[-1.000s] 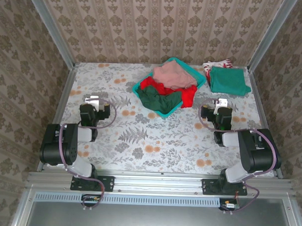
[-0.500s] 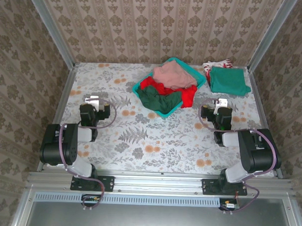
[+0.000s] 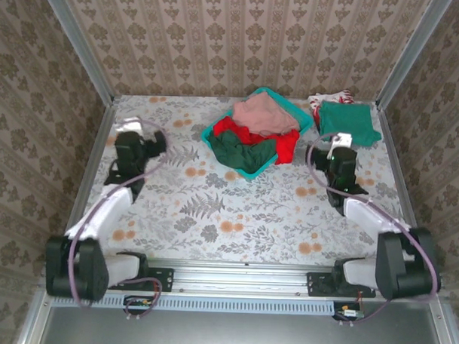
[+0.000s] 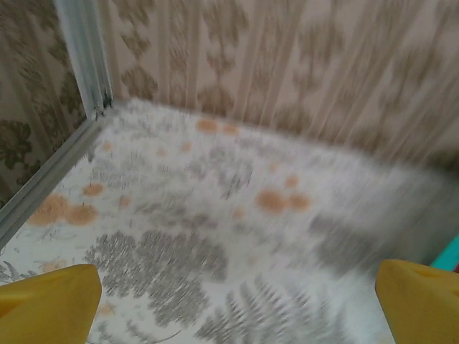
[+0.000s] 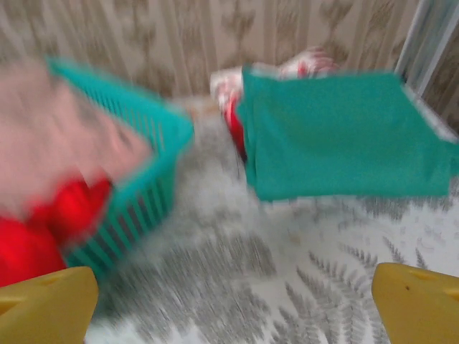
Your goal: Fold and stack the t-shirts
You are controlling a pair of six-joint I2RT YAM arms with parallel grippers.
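Note:
The edge of the dark green tee (image 3: 243, 151) rests over the red tee, so I expect only the dark green tee to leave the basket when I lift it.
A teal mesh basket (image 3: 305, 119) at the back centre holds a dusty pink tee (image 3: 265, 113), a red tee (image 3: 288, 146) hanging over its rim, and a dark green tee (image 3: 241, 150). To its right, a folded teal-green tee (image 3: 350, 122) lies on a white-red tee (image 3: 328, 98). My left gripper (image 3: 130, 131) is open over bare table at the left, facing the far left corner. My right gripper (image 3: 341, 143) is open just in front of the folded teal-green tee (image 5: 344, 136), with the basket (image 5: 143, 193) to its left. Nothing is between either pair of fingers (image 4: 50, 304) (image 5: 416, 301).
Wallpapered walls with metal corner posts (image 4: 86, 57) close the table on three sides. The floral tablecloth (image 3: 236, 210) stretches between the basket and the arm bases. In the right wrist view the pink tee (image 5: 50, 136) and red tee (image 5: 43, 229) show blurred.
Both arms have raised their grippers higher above the table. The shirts and basket have not moved.

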